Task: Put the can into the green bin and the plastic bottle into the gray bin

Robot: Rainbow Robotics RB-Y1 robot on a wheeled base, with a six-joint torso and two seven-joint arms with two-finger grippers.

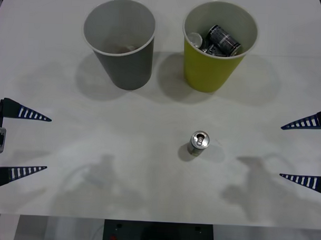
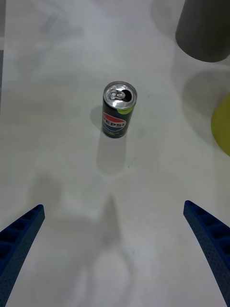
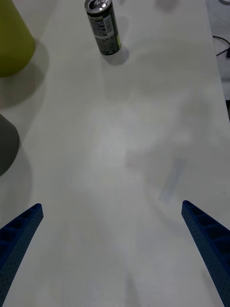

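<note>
Dark cans (image 1: 222, 41) lie heaped inside the green bin, so I expect the can (image 1: 198, 143) to tip over and rest on top of them when I drop it in.
The can (image 1: 198, 143), black with a Pepsi logo and a silver top, stands upright on the white table right of centre. It also shows ahead of the right fingers (image 2: 118, 110) and far off in the left wrist view (image 3: 102, 26). The green bin (image 1: 218, 48) stands at the back right, directly behind the can. The gray bin (image 1: 121, 45) stands to its left. My right gripper (image 1: 291, 151) is open at the right edge, level with the can. My left gripper (image 1: 36, 143) is open at the left edge. The plastic bottle is out of view.
Several dark cans (image 1: 222, 40) lie inside the green bin. The can stands on the white table between the two grippers. The table's front edge (image 1: 157, 221) runs close below them.
</note>
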